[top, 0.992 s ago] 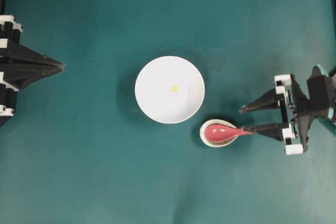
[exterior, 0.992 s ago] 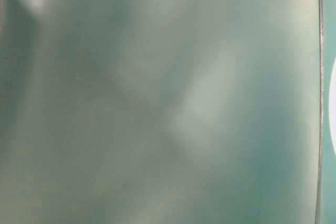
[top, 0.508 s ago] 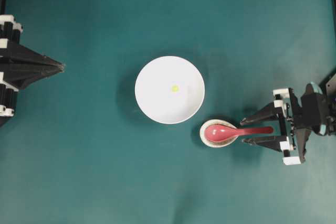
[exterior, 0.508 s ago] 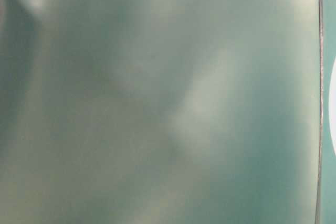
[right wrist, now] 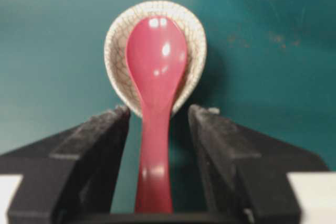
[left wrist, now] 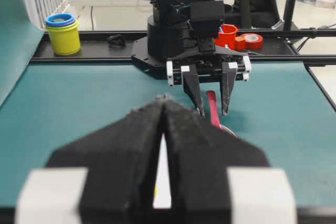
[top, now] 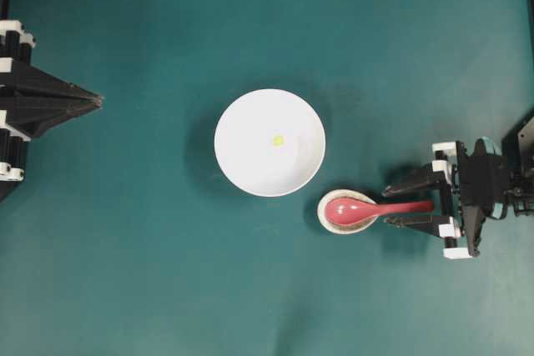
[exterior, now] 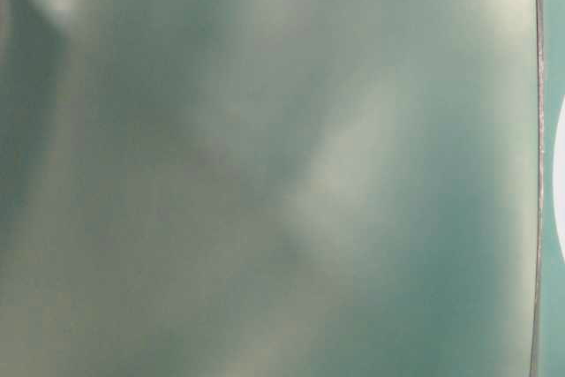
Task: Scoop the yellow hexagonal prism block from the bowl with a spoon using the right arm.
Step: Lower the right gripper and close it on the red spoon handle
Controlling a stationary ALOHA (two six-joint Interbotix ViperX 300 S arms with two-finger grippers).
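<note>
I expect the yellow block (top: 278, 140) to ride inside the spoon's hollow scoop (top: 345, 211) when I lift the spoon, because the block is much smaller than the scoop.
The white bowl (top: 269, 142) stands mid-table with the tiny yellow hexagonal prism block (top: 279, 140) inside it. Just to its lower right, the pink-red spoon (top: 367, 208) lies with its scoop in a speckled oval rest (top: 331, 220), handle pointing right. My right gripper (top: 386, 206) is open, one finger on each side of the handle. In the right wrist view the spoon (right wrist: 156, 66) runs between the fingers of the right gripper (right wrist: 160, 111) with a gap on both sides. My left gripper (top: 98, 104) is shut and empty at the far left, well away from the bowl.
Teal mat covers the table. Beyond the table's right end, the left wrist view shows stacked yellow and blue cups (left wrist: 63, 34), a red cup (left wrist: 227, 35) and a red tape roll (left wrist: 251, 39). The table-level view is a blur.
My right gripper has shifted toward the table's front edge, from having one finger over the handle to straddling it, still open. The left arm, bowl and spoon have not moved.
</note>
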